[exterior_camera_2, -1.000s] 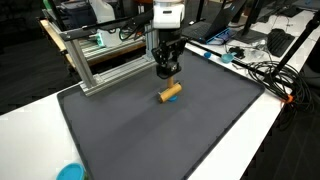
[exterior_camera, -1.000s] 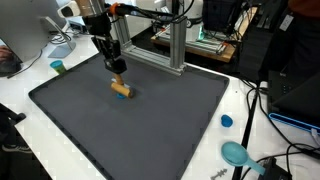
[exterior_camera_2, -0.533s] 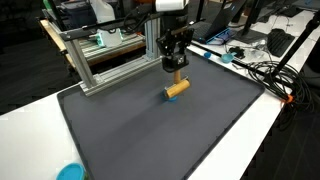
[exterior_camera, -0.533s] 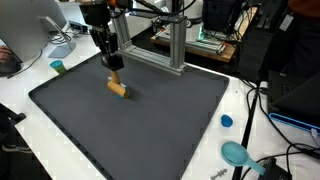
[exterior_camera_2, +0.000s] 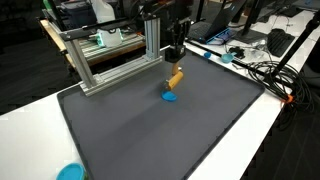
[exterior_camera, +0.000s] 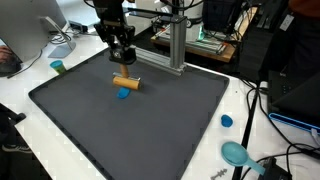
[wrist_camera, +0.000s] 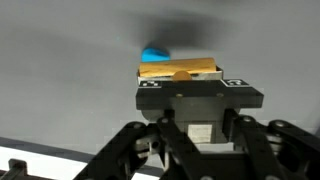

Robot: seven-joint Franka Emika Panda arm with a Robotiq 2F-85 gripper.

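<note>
The blue disc is by one end of the orange-tan cylinder, so the robot's gripper should lift the cylinder clear, turn it and bring its middle to the disc.
My gripper is shut on a short orange-tan cylinder and holds it a little above the dark grey mat. A small blue disc lies on the mat right under the cylinder. Both exterior views show this: the gripper, the cylinder, the blue disc and the mat. In the wrist view the cylinder lies crosswise at the jaws, and the blue disc peeks out beyond it. The fingertips are hidden by the gripper body.
An aluminium frame stands at the back edge of the mat, also in an exterior view. A blue cap and a teal object lie beside the mat. A green cup and cables lie on the white table.
The gripper has risen and shifted along the back of the mat with the cylinder in it. The blue disc now shows on the mat below.
</note>
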